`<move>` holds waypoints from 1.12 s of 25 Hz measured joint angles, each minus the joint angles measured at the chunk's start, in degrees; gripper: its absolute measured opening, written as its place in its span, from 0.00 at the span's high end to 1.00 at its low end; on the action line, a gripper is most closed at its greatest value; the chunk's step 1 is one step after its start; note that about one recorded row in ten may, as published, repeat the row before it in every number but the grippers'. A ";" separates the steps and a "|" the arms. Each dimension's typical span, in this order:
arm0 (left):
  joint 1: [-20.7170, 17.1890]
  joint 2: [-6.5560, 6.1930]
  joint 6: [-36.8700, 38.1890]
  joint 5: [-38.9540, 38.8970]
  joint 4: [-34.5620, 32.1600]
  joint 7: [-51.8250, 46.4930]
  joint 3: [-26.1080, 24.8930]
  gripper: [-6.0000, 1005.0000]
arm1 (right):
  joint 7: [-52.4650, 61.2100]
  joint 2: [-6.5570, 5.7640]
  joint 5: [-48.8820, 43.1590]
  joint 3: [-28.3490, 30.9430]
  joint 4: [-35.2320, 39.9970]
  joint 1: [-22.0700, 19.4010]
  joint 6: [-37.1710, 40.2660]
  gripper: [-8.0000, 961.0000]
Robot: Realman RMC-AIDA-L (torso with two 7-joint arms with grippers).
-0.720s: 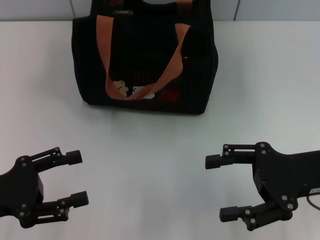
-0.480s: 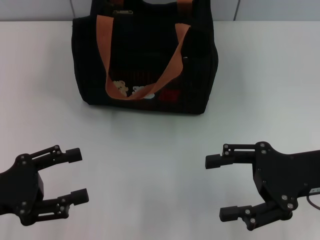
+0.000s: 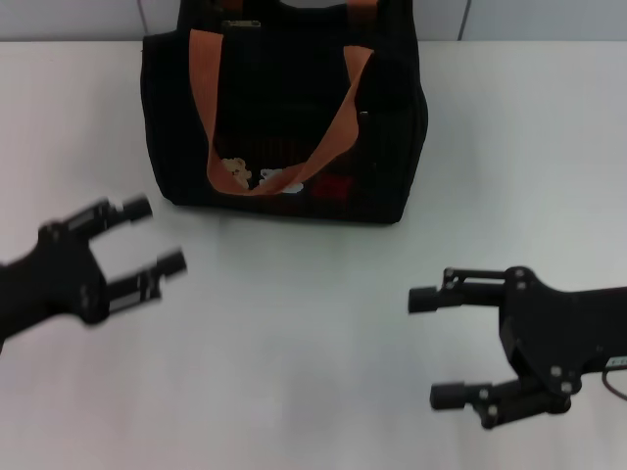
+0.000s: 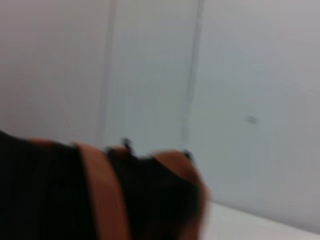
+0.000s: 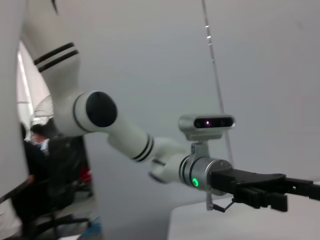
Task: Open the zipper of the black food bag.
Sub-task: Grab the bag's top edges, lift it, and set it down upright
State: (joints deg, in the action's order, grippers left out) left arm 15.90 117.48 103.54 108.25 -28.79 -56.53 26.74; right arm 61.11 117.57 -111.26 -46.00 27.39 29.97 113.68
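Observation:
The black food bag's free left side (image 3: 167, 147) doesn't have my left gripper's open fingers pointing at it yet; they still point toward the bag's handles. I need to keep reaching and turn toward that side (image 3: 155, 122) before they close on it.
The black food bag (image 3: 284, 117) stands upright at the far middle of the white table, with orange-brown handles (image 3: 338, 137) draped over its front and small cartoon prints low on the front face. A small elongated silver tab (image 3: 240, 23) of the zipper shows on the bag's top edge; the zipper line itself is hard to make out. My left gripper (image 3: 159, 235) is open, raised, and just in front of the bag's lower left corner without touching it. My right gripper (image 3: 428, 348) is open above the table at the near right. In the left wrist view the bag (image 4: 45, 200) fills the lower part.
The white table (image 3: 313, 323) spreads around the bag, with a pale wall behind it. The right wrist view shows my left arm (image 5: 200, 172) with its wrist camera against the wall, and a chair and dark shapes off to one side.
My left gripper has swung forward from the near left toward the bag's lower left corner. The right gripper has barely shifted. The bag has not moved.

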 joint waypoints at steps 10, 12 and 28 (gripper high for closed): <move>10.28 1.07 -16.04 -0.99 13.25 12.39 -16.22 0.19 | -0.05 -0.33 0.35 6.31 -0.36 -3.85 -0.79 0.13; 10.86 1.08 -17.23 -1.31 14.04 13.37 -16.91 0.19 | -0.12 -0.27 0.36 6.33 -0.40 -4.28 -0.95 0.13; 14.58 1.34 -25.48 -4.04 20.86 24.14 -18.77 0.28 | -0.33 0.03 0.35 6.37 -0.44 -4.92 -2.22 0.14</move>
State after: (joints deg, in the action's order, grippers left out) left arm 30.47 118.83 78.07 104.21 -7.93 -32.39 7.97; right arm 60.79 117.59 -110.92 -39.64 26.95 25.05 111.46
